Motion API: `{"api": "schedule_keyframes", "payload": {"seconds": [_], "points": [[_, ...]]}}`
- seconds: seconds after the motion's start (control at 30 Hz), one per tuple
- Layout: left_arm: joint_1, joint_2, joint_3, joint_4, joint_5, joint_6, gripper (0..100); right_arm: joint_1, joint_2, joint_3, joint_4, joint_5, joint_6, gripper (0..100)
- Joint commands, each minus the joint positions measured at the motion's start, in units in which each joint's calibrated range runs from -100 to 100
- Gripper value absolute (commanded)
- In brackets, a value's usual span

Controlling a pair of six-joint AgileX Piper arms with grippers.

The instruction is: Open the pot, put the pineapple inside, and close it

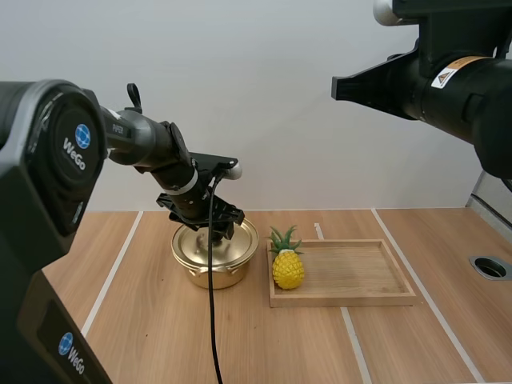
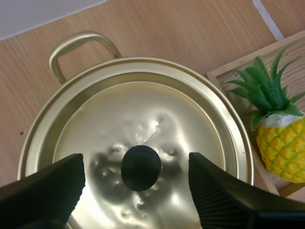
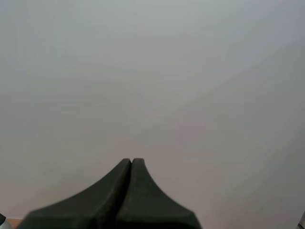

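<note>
My gripper will bring the lid free and leave the pot standing when it lifts the lid, because the lid's rim (image 2: 117, 63) runs smoothly past the looped handle.
A gold pot (image 1: 213, 258) stands left of centre with its lid (image 2: 143, 119) on. My left gripper (image 1: 211, 234) hangs just above the lid, open. Its fingers (image 2: 45, 191) stand apart on either side of the black knob (image 2: 140, 167) without pinching it. A yellow pineapple (image 1: 288, 264) with green leaves lies on its side at the left end of the wooden tray (image 1: 360, 276), just right of the pot; the pineapple (image 2: 282, 143) is also beside the pot's rim. My right gripper (image 1: 338, 85) is raised high at the right, shut on nothing (image 3: 131, 163).
The pot's looped handle (image 2: 78, 45) points away from the tray. White lines (image 1: 112, 272) run across the wooden table. A round metal-rimmed hole (image 1: 490, 266) sits near the table's right edge.
</note>
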Motion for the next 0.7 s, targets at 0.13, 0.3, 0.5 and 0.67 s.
{"api": "schedule_keyframes", "payload": {"seconds": [0.13,0.3,0.5,0.67], "points": [[-0.22,2.08,0.28,-1.20,-0.72,0.26,100,-0.20,-0.26,-0.35,0.12,-0.37,-0.21,0],[-0.22,2.08,0.28,-1.31,-0.15,0.26,100,-0.20,-0.26,-0.35,0.12,-0.37,-0.21,0],[-0.22,2.08,0.28,-1.31,-0.15,0.26,100,-0.20,-0.26,-0.35,0.12,-0.37,-0.21,0],[-0.22,2.08,0.28,-1.31,0.91,0.26,100,-0.20,-0.26,-0.35,0.12,-0.37,-0.21,0]]}}
